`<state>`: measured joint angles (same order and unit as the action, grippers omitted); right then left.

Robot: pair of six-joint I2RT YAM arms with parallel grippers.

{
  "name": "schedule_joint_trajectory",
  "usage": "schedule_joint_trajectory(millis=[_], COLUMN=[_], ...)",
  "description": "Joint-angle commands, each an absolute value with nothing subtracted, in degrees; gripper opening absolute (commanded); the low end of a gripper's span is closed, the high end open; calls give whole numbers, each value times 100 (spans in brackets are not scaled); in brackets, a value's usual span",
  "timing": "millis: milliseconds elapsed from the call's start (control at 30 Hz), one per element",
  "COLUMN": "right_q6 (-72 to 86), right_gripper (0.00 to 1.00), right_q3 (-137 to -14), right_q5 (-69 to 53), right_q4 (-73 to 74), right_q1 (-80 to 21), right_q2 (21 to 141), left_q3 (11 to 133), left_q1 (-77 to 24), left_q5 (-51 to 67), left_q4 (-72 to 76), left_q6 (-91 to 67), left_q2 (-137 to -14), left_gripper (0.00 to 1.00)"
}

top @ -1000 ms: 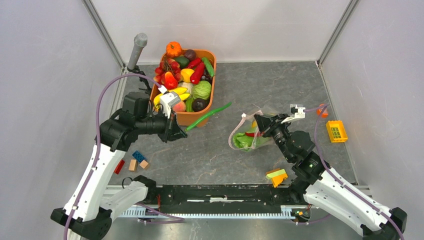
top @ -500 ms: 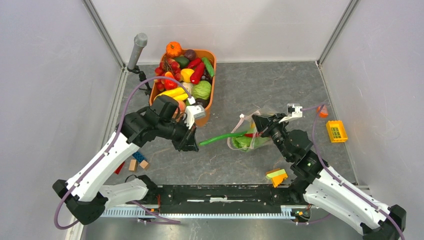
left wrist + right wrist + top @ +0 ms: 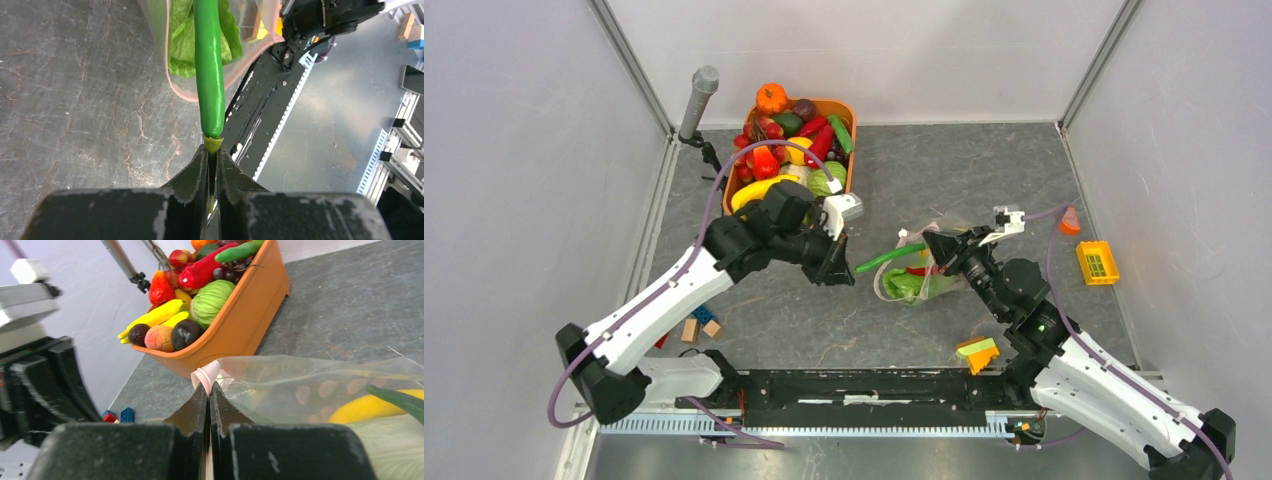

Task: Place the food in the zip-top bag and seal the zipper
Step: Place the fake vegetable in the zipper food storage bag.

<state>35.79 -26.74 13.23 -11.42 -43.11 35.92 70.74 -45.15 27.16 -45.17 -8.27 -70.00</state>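
Note:
I keep pushing the slim green vegetable (image 3: 890,257) with my left gripper until its stem end is inside and then let go, because it points lengthwise into the zip-top bag's opening (image 3: 902,265).
My left gripper (image 3: 848,272) (image 3: 212,149) is shut on the yellow-green stem end of the slim green vegetable (image 3: 887,260) (image 3: 209,65). The vegetable is held level, and its far end reaches into the mouth of the zip-top bag (image 3: 921,278) (image 3: 310,382). My right gripper (image 3: 935,246) (image 3: 208,386) is shut on the pink zipper (image 3: 205,373) and holds the bag's mouth up. Inside the bag lie the leafy cabbage (image 3: 908,286) (image 3: 179,45), a yellow banana (image 3: 362,408) and a red chili (image 3: 918,270). The vegetable's tip (image 3: 400,400) shows through the plastic.
The orange tub (image 3: 853,135) (image 3: 240,332), heaped with toy produce, stands at the back behind the left arm. A yellow-orange wedge (image 3: 977,353) lies near the right arm's base. A yellow crate (image 3: 1097,262) sits at the right, and small blocks (image 3: 700,323) at the left.
My left arm has swung right from the tub, carrying the green vegetable to the bag's mouth. The right gripper has kept its hold on the bag and hardly moved.

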Motion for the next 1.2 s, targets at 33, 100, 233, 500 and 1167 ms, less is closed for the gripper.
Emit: schedule_joint_trajectory(millis=[33,100,233,500,1167], right_q6=[3340,3282,3201,3102,3345], right_gripper=[4,4,4,4,4], right_q3=[-2785,-2812,-2850,-2931,-2590], right_q5=[641,500,290,36,725], right_q4=[-1940,-1980,-1979,-1977,-2083], right_q1=[-4307,-4306,-4307,-4320,-4314], right_q2=[3655,3717,3837,3957,3489], left_q3=[7422,7577,7872,8404,8394], left_q1=[-4714,-4761,-4850,-5040,-5474], left_q5=[2250,2154,2214,2078,1791], left_q4=[-3995,-3938,-3741,-3753,-2905], left_q6=[-1311,-1415,-1553,-1775,-2412], left_q2=[-7464,-7662,-8010,-8807,-9403], left_gripper=[2,2,2,2,47])
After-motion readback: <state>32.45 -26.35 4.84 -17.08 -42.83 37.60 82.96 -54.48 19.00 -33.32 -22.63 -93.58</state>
